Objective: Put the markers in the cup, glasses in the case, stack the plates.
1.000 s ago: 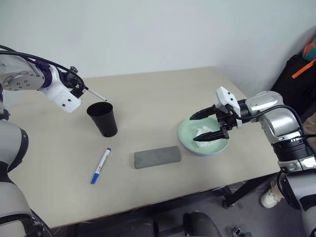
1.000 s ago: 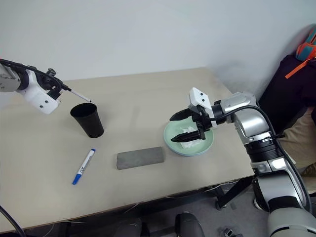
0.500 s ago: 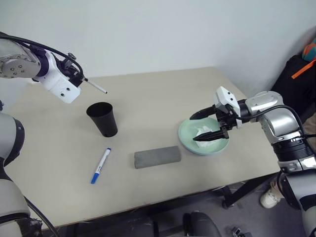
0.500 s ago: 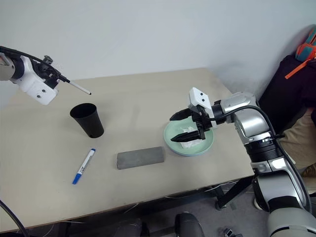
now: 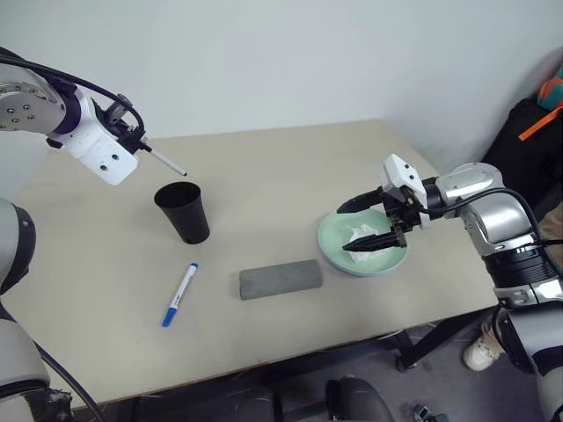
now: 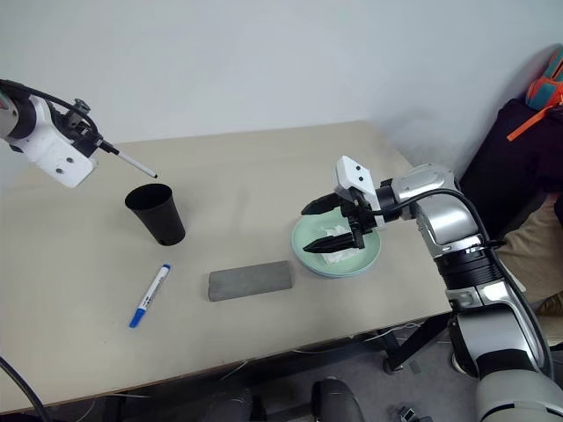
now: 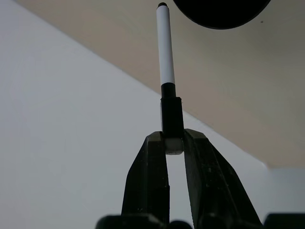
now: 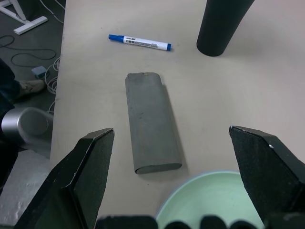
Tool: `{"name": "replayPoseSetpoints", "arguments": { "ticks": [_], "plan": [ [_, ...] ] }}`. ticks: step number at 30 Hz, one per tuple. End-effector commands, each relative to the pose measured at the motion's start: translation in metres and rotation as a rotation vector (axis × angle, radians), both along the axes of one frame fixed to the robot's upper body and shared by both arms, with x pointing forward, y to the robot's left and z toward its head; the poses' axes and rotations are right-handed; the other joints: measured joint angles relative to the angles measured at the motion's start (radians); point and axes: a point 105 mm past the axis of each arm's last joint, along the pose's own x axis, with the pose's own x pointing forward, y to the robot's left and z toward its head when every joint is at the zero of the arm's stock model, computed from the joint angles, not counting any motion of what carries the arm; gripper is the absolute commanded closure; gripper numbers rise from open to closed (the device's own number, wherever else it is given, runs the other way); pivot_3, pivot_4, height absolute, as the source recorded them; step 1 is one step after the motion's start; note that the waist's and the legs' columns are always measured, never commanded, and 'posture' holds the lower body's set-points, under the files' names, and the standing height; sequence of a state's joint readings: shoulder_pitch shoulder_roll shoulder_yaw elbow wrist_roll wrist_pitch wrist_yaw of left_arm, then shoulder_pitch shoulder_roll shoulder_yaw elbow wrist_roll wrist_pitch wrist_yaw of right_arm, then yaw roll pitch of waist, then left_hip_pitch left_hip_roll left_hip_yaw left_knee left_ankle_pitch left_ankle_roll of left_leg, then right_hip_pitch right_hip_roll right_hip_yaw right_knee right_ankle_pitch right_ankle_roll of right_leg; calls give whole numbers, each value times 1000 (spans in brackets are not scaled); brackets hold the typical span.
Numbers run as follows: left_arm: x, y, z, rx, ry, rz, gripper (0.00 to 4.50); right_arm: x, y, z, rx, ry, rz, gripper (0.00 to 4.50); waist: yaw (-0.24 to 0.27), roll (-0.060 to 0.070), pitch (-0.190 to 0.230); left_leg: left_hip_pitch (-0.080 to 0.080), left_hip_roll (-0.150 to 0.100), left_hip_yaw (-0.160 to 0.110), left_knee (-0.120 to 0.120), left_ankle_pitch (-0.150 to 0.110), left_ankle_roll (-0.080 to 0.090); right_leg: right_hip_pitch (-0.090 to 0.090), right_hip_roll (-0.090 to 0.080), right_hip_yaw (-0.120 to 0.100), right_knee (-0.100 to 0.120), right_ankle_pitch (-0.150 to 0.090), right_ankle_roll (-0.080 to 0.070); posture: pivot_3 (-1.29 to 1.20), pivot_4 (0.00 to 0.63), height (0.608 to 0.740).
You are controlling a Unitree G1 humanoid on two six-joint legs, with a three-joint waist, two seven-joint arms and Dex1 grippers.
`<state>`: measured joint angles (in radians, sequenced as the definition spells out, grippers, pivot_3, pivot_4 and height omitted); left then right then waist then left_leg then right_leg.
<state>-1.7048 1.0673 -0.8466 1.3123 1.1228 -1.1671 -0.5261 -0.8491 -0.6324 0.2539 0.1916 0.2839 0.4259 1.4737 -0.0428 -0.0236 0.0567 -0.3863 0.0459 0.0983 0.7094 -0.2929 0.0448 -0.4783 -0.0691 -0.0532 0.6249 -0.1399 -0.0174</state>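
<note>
The black-capped marker's loose end (image 5: 183, 171) slopes down toward the black cup's opening (image 5: 178, 193), so my left gripper should keep lowering it until that end dips inside, then let go.
My left gripper (image 5: 132, 141) is shut on the black cap of a white-barrelled marker (image 5: 164, 163). The marker slants down toward the black cup (image 5: 185, 213), its tip just above the far rim. In the left wrist view the fingers (image 7: 152, 162) clamp the cap end, with the cup (image 7: 221, 7) beyond the tip. The blue-capped marker (image 5: 179, 295) lies on the table in front of the cup. The grey case (image 5: 280, 280) lies shut mid-table. My right gripper (image 5: 345, 229) hangs open over the mint green plate (image 5: 332, 239), and a light blue rim shows under that plate. The glasses are out of view.
A crumpled white tissue (image 5: 362, 236) lies in the green plate, between my right fingers. The plates sit near the table's right front edge (image 5: 440, 308). Dark bags with an orange strap (image 5: 538, 123) stand past the table's right side.
My left gripper has lifted the black-capped marker up and back from the cup's rim, and the marker has tilted a little. The right arm has not moved.
</note>
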Motion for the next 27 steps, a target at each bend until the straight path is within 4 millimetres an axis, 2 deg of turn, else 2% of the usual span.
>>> {"name": "replayPoseSetpoints", "arguments": {
  "ticks": [1, 5, 9, 15, 16, 18, 25, 26, 27],
  "plan": [
    [-5, 6, -2, 5, 25, 21, 4206, 1, 0, 11, 36, -39, -3, 318, 0, 0, 0, 0, 0, 0, 0, 0, 0, 0, 0, 0, 0, 0, 0, 0, 0, 738],
    [-7, 9, -19, 5, 77, 20, 4206, 1, 0, 11, 37, -38, -7, 318, 0, 0, 0, 0, 0, 0, 0, 0, 0, 0, 0, 0, 1, 0, 0, 0, 0, 738],
    [-7, 3, -32, -24, 114, -11, 4206, 2, 0, 12, 40, -42, -9, 318, 0, 0, 0, -1, 0, 0, 3, 0, 0, 0, 0, 0, 2, 0, 0, 0, 0, 738],
    [-4, -1, -34, -75, 103, -5, 4206, 1, 0, 13, 42, -44, -10, 318, 0, 0, 0, -6, 1, -1, 9, -1, 2, -1, 0, -1, 2, 0, 0, 0, 0, 738],
    [-3, -1, -35, -81, 101, 1, 3673, 1, 0, 13, 42, -45, -11, 318, 0, 0, 0, -6, 1, -1, 10, -1, 2, -1, 0, 0, 2, 0, 0, 0, 0, 738],
    [-3, -1, -35, -93, 98, 9, 3139, 1, 0, 13, 43, -46, -11, 318, 0, 0, 0, -6, 0, -1, 11, -1, 3, -1, 0, 0, 2, 0, 0, 0, 0, 738],
    [-1, -6, -33, -95, 79, -21, 765, 2, 1, 13, 45, -48, -10, 318, 1, 0, 0, -6, 1, -1, 11, -1, 2, -1, 0, -1, 3, 0, 0, 0, 0, 738],
    [-1, -6, -32, -97, 76, -20, 518, 2, 2, 13, 45, -48, -9, 318, 1, 0, 0, -6, 0, -1, 11, -1, 2, -1, 0, 0, 3, 0, 0, 0, 0, 738],
    [-1, -7, -30, -107, 71, -15, 518, 2, 2, 13, 45, -48, -8, 318, 0, 0, 0, -6, 0, -1, 11, -1, 3, -1, 0, 0, 3, 0, 0, 0, 0, 738]
  ]
}}
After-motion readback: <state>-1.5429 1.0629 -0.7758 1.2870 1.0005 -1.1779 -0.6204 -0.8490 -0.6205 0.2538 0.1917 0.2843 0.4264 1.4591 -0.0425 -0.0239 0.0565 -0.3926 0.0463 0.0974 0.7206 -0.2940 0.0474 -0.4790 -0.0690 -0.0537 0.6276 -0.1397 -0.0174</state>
